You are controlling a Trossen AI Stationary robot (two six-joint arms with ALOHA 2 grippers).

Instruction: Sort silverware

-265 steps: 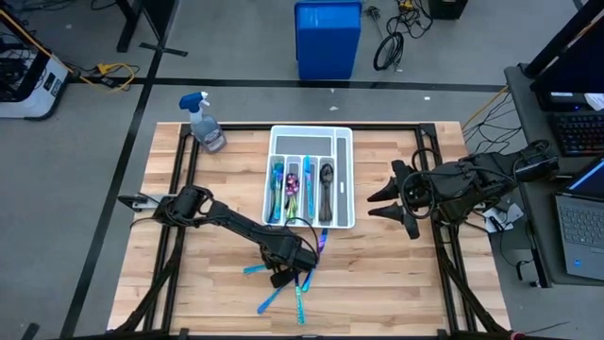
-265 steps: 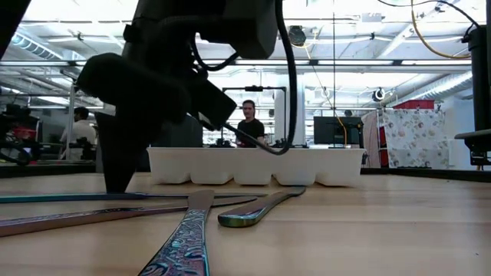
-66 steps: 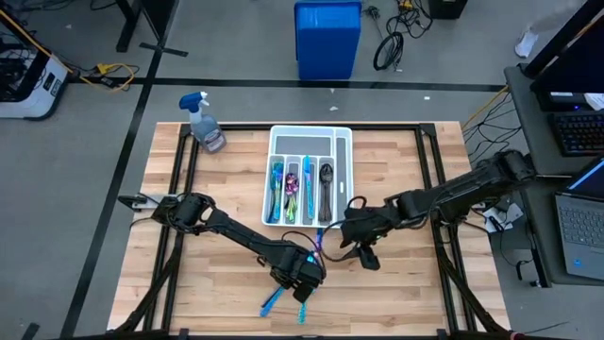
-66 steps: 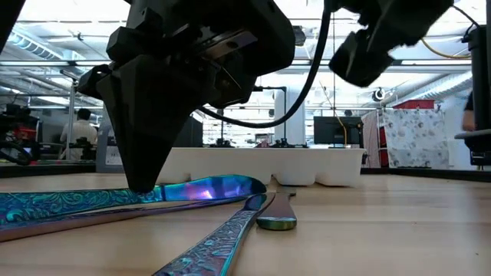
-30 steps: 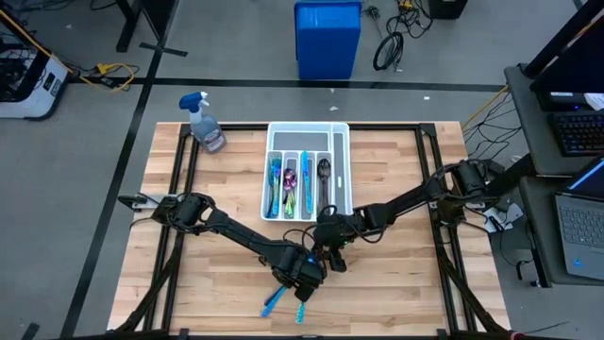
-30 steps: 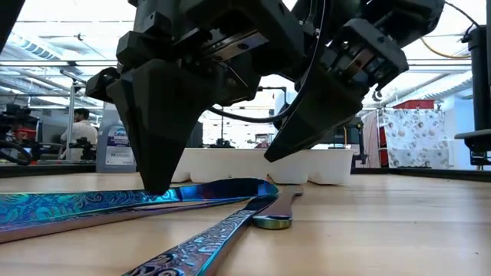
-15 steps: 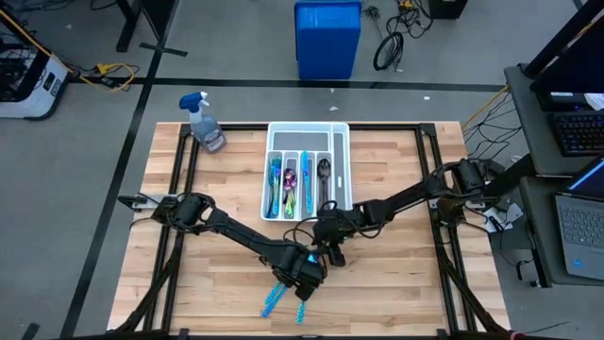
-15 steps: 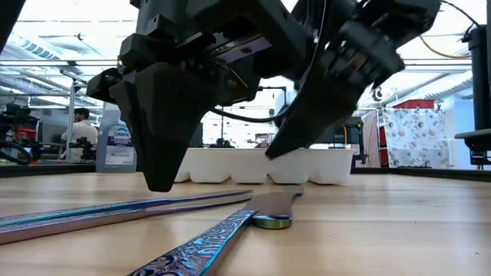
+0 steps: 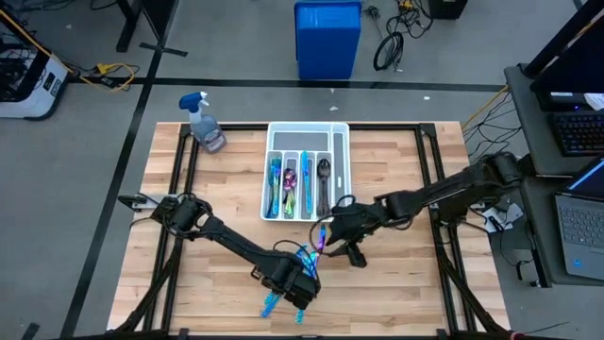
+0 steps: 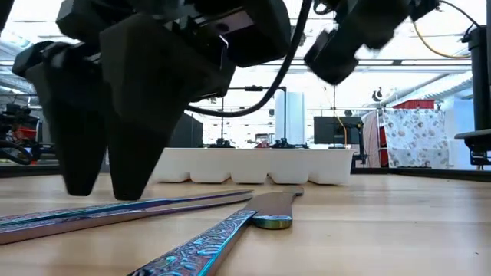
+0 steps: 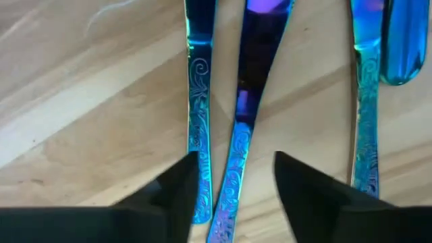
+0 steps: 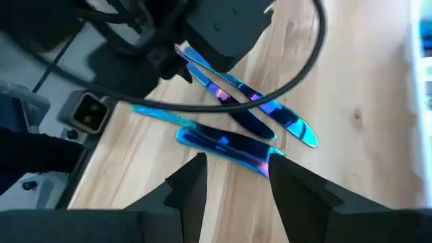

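My left gripper should close around the outer knife (image 11: 199,125) and lift only that one, because two knife handles lie close together (image 11: 216,196) under my left gripper's fingers.
Loose silverware lies flat on the wooden table near its front: iridescent blue knives (image 11: 236,135) and teal pieces (image 9: 272,304). My left gripper (image 11: 233,179) points down over them, open, one finger on each side of a knife handle (image 11: 229,182) without clearly touching it. The low view shows its two fingers (image 10: 103,188) just above the long pieces (image 10: 153,207). My right gripper (image 12: 236,175) hangs open above the table, right of the left gripper, over a blue piece (image 12: 229,145). More cutlery lies sorted in the white tray (image 9: 345,170).
The white tray (image 10: 253,165) stands at the table's far middle. A spray bottle (image 9: 206,123) stands at the far left corner. A blue bin (image 9: 327,40) sits on the floor beyond the table. Lab equipment shows in the room behind.
My left gripper has opened and shifted toward the table's left edge, rolling a little. The knife blade it pressed on, first tilted up, now lies flat. My right gripper has risen from beside the left gripper and drawn back toward the right, still open.
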